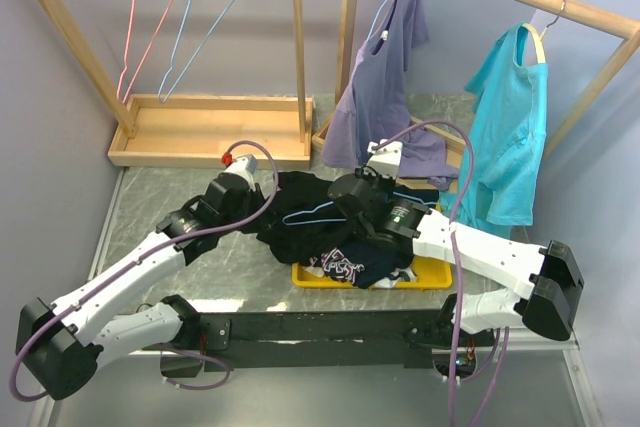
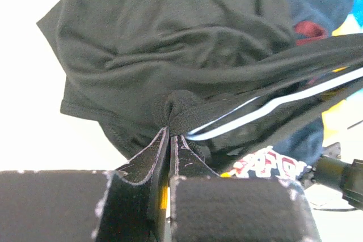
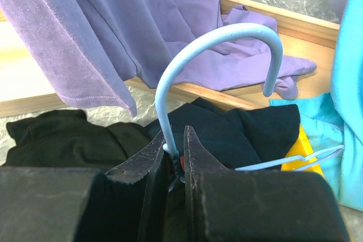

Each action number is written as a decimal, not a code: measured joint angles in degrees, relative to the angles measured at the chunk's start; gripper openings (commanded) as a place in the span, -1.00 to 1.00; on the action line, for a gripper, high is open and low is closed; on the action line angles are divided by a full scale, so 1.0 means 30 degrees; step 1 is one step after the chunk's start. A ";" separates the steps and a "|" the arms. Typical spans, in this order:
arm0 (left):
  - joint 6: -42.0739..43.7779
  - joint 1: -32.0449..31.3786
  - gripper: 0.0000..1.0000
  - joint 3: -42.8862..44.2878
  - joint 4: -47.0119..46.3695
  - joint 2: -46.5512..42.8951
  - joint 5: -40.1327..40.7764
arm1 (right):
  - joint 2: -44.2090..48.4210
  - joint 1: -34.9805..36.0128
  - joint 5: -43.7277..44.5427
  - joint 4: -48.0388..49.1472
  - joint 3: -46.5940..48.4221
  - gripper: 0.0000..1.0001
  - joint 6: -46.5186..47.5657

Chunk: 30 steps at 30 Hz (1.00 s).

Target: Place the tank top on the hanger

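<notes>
My left gripper is pinching only the tank top's bunched fold (image 2: 180,109) next to the pale blue hanger's end (image 2: 197,135), so it needs to open and grip the tank top and the hanger together.
The black tank top (image 1: 300,197) lies crumpled on the table between my two arms, partly over the pile in the tray. My left gripper (image 1: 262,210) is at its left edge. In the left wrist view that gripper (image 2: 171,133) is shut on a bunched fold of the tank top (image 2: 170,43). The pale blue hanger (image 2: 272,104) runs through the fabric just right of that fold. My right gripper (image 3: 174,134) is shut on the neck of the hanger (image 3: 227,33), below its upright hook. In the top view the right gripper (image 1: 350,192) sits over the right side of the tank top.
A yellow tray (image 1: 432,273) holds a dark printed garment (image 1: 340,265). A lilac shirt (image 1: 385,77) and a teal shirt (image 1: 510,127) hang on the right wooden rack. A pink hanger (image 1: 132,27) and a blue hanger (image 1: 200,27) hang on the left rack.
</notes>
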State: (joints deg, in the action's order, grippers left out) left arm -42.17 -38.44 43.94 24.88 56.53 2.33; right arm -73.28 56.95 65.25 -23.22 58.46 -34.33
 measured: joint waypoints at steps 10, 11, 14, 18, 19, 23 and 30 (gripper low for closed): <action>0.0532 0.0000 -0.85 0.3373 0.0816 0.0444 -0.0867 | -0.0743 0.0270 0.0117 0.0612 0.1705 -1.00 0.1348; 0.0656 0.0000 -0.84 0.3803 0.0852 0.0656 -0.0969 | -0.0852 0.0328 0.0117 0.0845 0.1996 -1.00 0.1566; 0.0845 0.0000 -0.77 0.4925 0.0947 0.1297 -0.1282 | -0.1188 0.0474 0.0117 0.1311 0.2820 -1.00 0.2135; 0.0947 0.0000 -0.53 0.5901 0.1020 0.1945 -0.1581 | -0.1698 0.0612 0.0102 0.1843 0.3781 -1.00 0.2820; 0.1013 0.0000 -0.49 0.6113 0.1115 0.2062 -0.1654 | -0.1836 0.0648 0.0109 0.1996 0.3978 -1.00 0.2951; 0.1333 0.0000 -0.14 0.6943 0.1333 0.2331 -0.1851 | -0.2535 0.0911 0.0058 0.2244 0.4867 -1.00 0.3344; 0.2521 0.0000 0.31 0.9027 0.2171 0.2696 -0.1829 | -0.3206 0.1326 -0.0736 0.2463 0.5457 -1.00 0.3512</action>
State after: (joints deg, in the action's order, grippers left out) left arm -34.61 -38.44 71.02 31.40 64.62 -3.16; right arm -82.89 60.93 63.05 -15.84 74.83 -23.79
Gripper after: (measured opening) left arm 0.642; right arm 0.170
